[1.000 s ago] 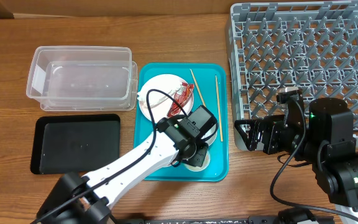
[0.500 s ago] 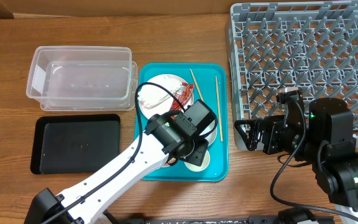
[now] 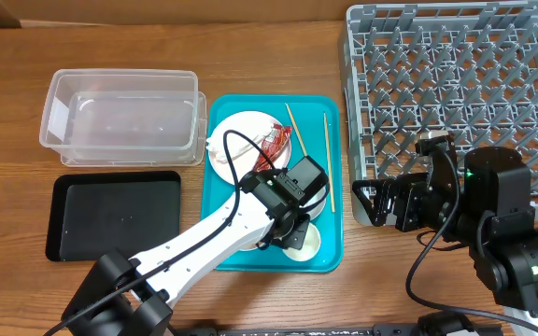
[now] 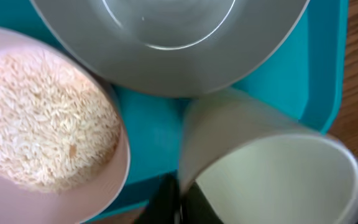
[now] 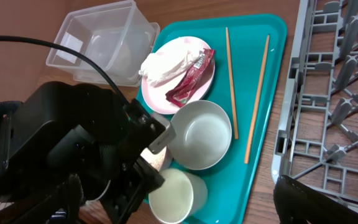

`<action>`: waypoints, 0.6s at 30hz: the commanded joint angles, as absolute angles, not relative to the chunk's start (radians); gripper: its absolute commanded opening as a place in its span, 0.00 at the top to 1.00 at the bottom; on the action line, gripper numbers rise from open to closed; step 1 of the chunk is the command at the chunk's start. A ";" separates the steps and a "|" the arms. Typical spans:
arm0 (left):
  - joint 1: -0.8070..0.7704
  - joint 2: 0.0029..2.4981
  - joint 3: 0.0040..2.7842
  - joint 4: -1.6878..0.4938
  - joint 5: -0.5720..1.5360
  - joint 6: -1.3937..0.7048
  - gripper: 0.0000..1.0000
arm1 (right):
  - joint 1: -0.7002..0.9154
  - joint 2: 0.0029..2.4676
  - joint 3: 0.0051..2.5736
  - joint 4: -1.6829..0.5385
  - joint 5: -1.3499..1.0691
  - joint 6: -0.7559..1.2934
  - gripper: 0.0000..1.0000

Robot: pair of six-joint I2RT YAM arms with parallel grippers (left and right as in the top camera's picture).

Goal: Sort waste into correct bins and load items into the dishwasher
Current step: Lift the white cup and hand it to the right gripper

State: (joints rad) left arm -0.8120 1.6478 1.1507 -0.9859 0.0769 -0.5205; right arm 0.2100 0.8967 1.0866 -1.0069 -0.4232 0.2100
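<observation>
The robot's left gripper has the white cup by its rim, and the right gripper is right beside the dish rack, so the right gripper should take hold of the cup's base next and load the cup.
My left gripper is over the teal tray. In the left wrist view its fingertips are closed on the rim of the small white cup, one outside and one inside. The cup tilts at the tray's front. Next to it are the grey bowl and the smaller dish holding rice. The white plate carries the napkin and the red wrapper. Two chopsticks lie on the tray's right side. My right gripper is open and empty by the rack's front left corner.
The clear tub stands at the back left and the black tray lies in front of it. The grey dish rack fills the back right. The left arm crosses the tray's front left and hides part of the bowl from overhead.
The left arm swung a little left and back again. Its gripper stayed at the cup. The right arm has not moved.
</observation>
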 commanded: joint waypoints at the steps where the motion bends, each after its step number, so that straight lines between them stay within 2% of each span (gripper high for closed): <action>1: -0.786 1.638 1.185 -1.034 0.126 -0.519 0.96 | 0.208 0.888 1.119 -1.006 -0.435 0.214 0.00; 4: -0.735 1.602 1.251 -1.125 0.178 -0.485 0.96 | 0.208 0.888 1.119 -1.005 -0.435 0.214 0.00; 9: -0.559 1.528 1.300 -1.148 0.462 -0.271 0.96 | 0.208 0.888 1.119 -1.012 -0.437 0.215 0.00; 11: -0.449 1.509 1.300 -1.148 0.652 -0.211 0.96 | 0.208 0.888 1.119 -1.023 -0.451 0.215 0.00; 15: -0.241 1.505 1.297 -1.148 1.157 -0.061 0.96 | 0.208 0.890 1.119 -1.016 -0.564 0.213 0.13; 18: -0.155 1.505 1.296 -1.148 1.415 0.010 0.96 | 0.210 0.905 1.119 -0.948 -0.732 0.205 0.13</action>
